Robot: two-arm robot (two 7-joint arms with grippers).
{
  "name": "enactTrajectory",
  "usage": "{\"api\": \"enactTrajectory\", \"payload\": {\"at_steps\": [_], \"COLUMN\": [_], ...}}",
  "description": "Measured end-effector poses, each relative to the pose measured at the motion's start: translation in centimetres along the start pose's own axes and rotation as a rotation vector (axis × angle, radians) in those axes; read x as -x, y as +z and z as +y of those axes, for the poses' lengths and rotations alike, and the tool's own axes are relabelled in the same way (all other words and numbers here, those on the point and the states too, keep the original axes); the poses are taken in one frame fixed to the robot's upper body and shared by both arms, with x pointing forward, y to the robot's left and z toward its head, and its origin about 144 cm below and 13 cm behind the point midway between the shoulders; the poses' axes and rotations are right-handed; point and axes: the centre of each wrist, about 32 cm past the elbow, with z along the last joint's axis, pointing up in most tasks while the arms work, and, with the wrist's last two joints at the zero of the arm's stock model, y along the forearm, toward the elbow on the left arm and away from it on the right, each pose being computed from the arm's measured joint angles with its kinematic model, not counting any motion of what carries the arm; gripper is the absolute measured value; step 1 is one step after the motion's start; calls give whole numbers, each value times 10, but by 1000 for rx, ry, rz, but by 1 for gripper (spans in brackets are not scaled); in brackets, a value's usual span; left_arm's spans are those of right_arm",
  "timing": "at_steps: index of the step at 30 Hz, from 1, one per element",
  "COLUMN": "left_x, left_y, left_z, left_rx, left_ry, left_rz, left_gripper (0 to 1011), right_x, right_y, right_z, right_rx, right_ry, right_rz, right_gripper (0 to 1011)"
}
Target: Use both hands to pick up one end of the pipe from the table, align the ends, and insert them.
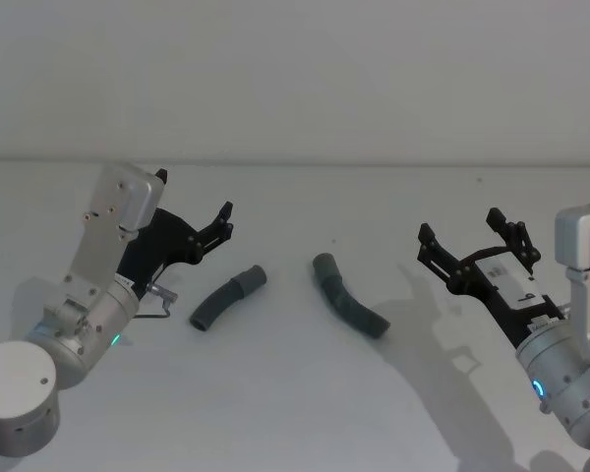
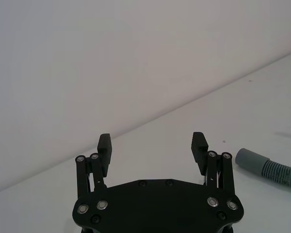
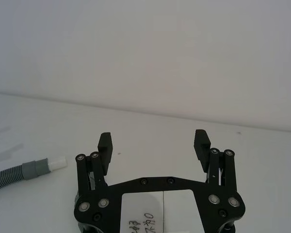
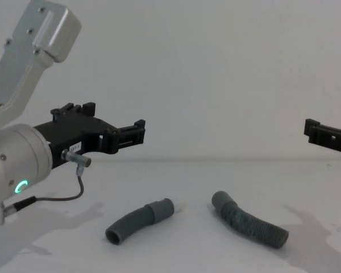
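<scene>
I can see a narrower white tip (image 3: 57,163) sticking out of one pipe piece, so the other piece's plain cuff (image 4: 221,200) should go over it when I push the two together.
Two dark-grey ribbed pipe pieces lie on the white table (image 1: 295,413). The left piece (image 1: 228,298) (image 4: 139,220) has a smooth wider cuff (image 1: 255,278) at its far end. The right piece (image 1: 349,307) (image 4: 247,224) curves toward the front right. My left gripper (image 1: 219,224) (image 2: 152,141) (image 4: 131,133) hovers open and empty to the left of the left piece. My right gripper (image 1: 460,228) (image 3: 153,138) (image 4: 324,135) hangs open and empty to the right of the right piece. The left wrist view shows a plain grey cuff (image 2: 247,159). A cuff with a white tip (image 3: 57,162) appears in the right wrist view.
A plain white wall (image 1: 295,79) rises behind the table's far edge. A thin grey cable (image 4: 68,196) loops below the left wrist. Bare table surface surrounds both pipe pieces.
</scene>
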Motion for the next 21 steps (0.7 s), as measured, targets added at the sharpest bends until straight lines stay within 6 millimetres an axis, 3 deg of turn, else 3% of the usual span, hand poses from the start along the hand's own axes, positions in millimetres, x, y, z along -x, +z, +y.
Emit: {"api": "enactTrajectory", "payload": {"at_steps": [21], "left_x": [0], "left_y": [0], "left_z": [0], "left_rx": [0], "left_ry": [0], "left_rz": [0], "left_gripper": [1001], "right_x": [0], "right_y": [0], "right_z": [0], "right_rx": [0], "right_ry": [0], "right_rz": [0], "right_gripper": [1000]}}
